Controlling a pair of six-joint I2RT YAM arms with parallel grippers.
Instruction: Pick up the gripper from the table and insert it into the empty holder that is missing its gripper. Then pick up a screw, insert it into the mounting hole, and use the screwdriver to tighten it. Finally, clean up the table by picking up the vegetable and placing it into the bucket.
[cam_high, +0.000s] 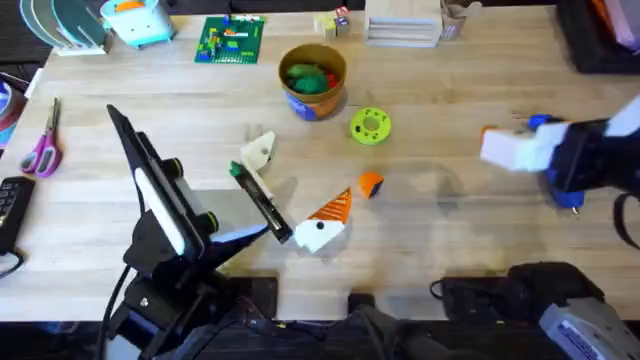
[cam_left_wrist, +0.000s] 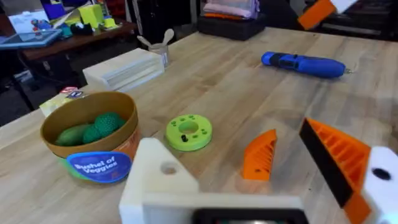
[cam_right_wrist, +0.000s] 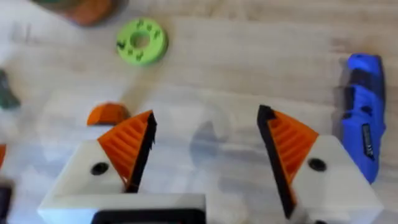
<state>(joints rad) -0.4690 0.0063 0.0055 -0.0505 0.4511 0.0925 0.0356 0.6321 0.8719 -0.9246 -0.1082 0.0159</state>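
Observation:
The orange gripper (cam_high: 371, 184) should stay in place before screwing when I push it in, because the empty white holder (cam_high: 258, 152) matches the finger with the orange pad.
The orange wedge gripper (cam_high: 370, 183) (cam_left_wrist: 260, 154) (cam_right_wrist: 107, 113) lies loose on the table, just beyond my left gripper (cam_high: 290, 190) (cam_left_wrist: 230, 137). That gripper is open. One of its fingers is a bare white holder (cam_left_wrist: 158, 180) with an empty hole, the other carries an orange pad. A tiny dark piece that looks like a screw (cam_left_wrist: 184, 136) rests on the green disc (cam_high: 371, 125). The blue screwdriver (cam_high: 545, 123) (cam_left_wrist: 303, 64) (cam_right_wrist: 364, 118) lies beside my right gripper (cam_high: 500, 150) (cam_right_wrist: 206, 115), which is open and empty. Green vegetables (cam_left_wrist: 93, 129) sit inside the bucket (cam_high: 313, 98).
Purple scissors (cam_high: 42, 145) lie at the far left. A green brick plate (cam_high: 230, 40), a light blue toy (cam_high: 138, 22) and a stack of white boxes (cam_high: 402, 22) line the back edge. A small green object (cam_high: 237, 170) sits by the left gripper's frame.

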